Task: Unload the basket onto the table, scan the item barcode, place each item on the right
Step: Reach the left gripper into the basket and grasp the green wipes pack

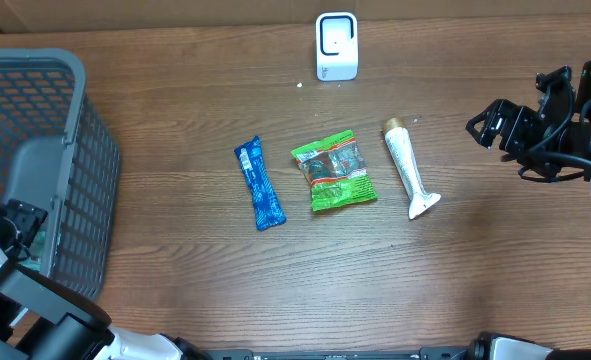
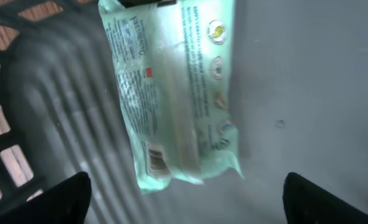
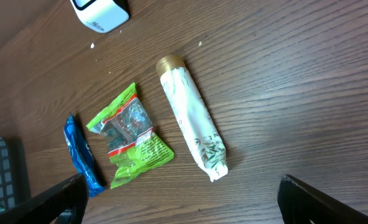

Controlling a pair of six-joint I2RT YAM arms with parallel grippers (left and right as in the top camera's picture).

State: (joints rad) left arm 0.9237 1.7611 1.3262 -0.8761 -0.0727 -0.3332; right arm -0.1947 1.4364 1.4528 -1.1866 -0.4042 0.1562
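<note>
The wipes pack's lower end faces the gap between my left gripper's wide fingers. I keep going down until the fingers are on either side of the pack's barcode part, then close them.
A pale green wipes pack lies on the grey floor of the basket, with a barcode showing near its lower end. My left gripper hangs just short of the pack, open, its fingers wide apart and clear of it. On the table lie a blue bar, a green packet and a white tube with a gold cap. The white scanner stands at the back. My right gripper hovers open to the right of the tube, with nothing between its fingers.
The grey mesh basket fills the table's left side, and my left arm reaches into it from the front. The right arm sits near the right edge. Bare wood lies in front of the three items.
</note>
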